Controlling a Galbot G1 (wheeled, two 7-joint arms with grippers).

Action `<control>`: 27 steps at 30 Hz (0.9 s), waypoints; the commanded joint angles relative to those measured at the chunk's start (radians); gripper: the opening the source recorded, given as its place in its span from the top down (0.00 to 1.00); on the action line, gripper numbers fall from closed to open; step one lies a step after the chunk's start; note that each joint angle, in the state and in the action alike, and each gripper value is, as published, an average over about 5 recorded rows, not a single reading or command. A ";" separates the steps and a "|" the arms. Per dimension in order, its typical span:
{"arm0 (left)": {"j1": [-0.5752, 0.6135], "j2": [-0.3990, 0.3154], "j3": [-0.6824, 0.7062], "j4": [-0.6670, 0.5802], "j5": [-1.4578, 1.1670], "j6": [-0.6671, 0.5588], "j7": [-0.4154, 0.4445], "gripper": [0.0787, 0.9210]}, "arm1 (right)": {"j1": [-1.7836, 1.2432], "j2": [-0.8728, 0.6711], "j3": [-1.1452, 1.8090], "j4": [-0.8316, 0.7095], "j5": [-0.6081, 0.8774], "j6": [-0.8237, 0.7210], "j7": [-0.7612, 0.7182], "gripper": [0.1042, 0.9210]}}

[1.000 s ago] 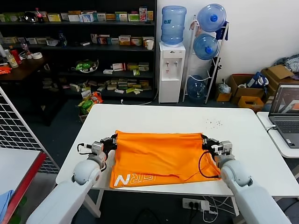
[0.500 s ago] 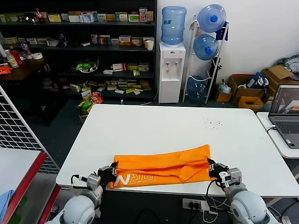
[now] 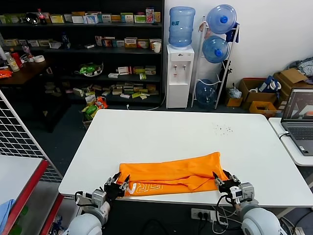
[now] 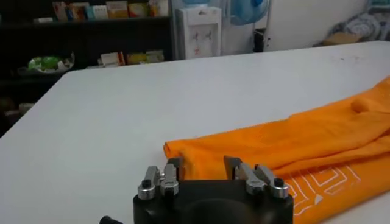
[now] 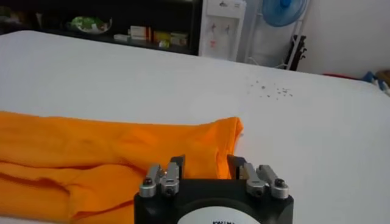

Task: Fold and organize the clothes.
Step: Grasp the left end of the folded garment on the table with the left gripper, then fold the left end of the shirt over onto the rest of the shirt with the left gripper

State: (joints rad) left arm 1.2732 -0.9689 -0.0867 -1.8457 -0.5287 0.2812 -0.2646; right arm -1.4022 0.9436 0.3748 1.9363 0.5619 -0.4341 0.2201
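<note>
My left gripper should draw the T-shirt's lettered end (image 3: 128, 172) to its own side before folding it over, because the orange T-shirt's far end (image 3: 213, 166) is over by my right gripper.
The orange T-shirt (image 3: 171, 174) lies folded into a long strip on the white table (image 3: 161, 132), along its near edge, with white lettering (image 3: 146, 187) on the front fold. My left gripper (image 3: 121, 183) is open at the strip's left end, fingers either side of the fabric edge. In the left wrist view the shirt (image 4: 292, 143) lies just beyond the open gripper (image 4: 202, 163). My right gripper (image 3: 219, 181) is open at the strip's right end. The right wrist view shows the shirt (image 5: 109, 152) ahead of the open gripper (image 5: 206, 161).
A laptop (image 3: 301, 115) sits on a side table at the right. A wire rack (image 3: 19, 137) and a red-edged table with a blue cloth (image 3: 5, 208) stand at the left. Shelves and a water dispenser (image 3: 179, 73) stand behind the table.
The shirt's far edge was pulled towards the near edge, folding it into a strip. Both grippers have since opened and let go of the fabric at its ends.
</note>
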 commanded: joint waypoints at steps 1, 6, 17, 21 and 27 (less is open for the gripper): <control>-0.025 -0.046 -0.008 0.075 -0.103 0.050 -0.006 0.42 | -0.024 0.004 0.006 0.034 0.028 -0.016 0.018 0.33; -0.038 -0.050 -0.006 0.082 -0.114 0.057 -0.007 0.52 | -0.034 0.004 0.010 0.046 0.031 -0.018 0.019 0.17; -0.048 -0.010 -0.017 0.080 -0.117 0.056 0.012 0.90 | -0.037 0.012 0.008 0.047 0.030 -0.018 0.017 0.12; -0.051 0.021 -0.035 0.088 -0.129 0.056 0.016 0.96 | -0.039 0.015 0.008 0.049 0.030 -0.016 0.017 0.12; -0.075 0.111 -0.085 0.109 -0.149 0.064 0.030 0.97 | -0.044 0.020 0.008 0.057 0.030 -0.014 0.018 0.12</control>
State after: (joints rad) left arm 1.2172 -0.9567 -0.1255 -1.7596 -0.6499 0.3341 -0.2442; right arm -1.4432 0.9617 0.3832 1.9883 0.5888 -0.4488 0.2366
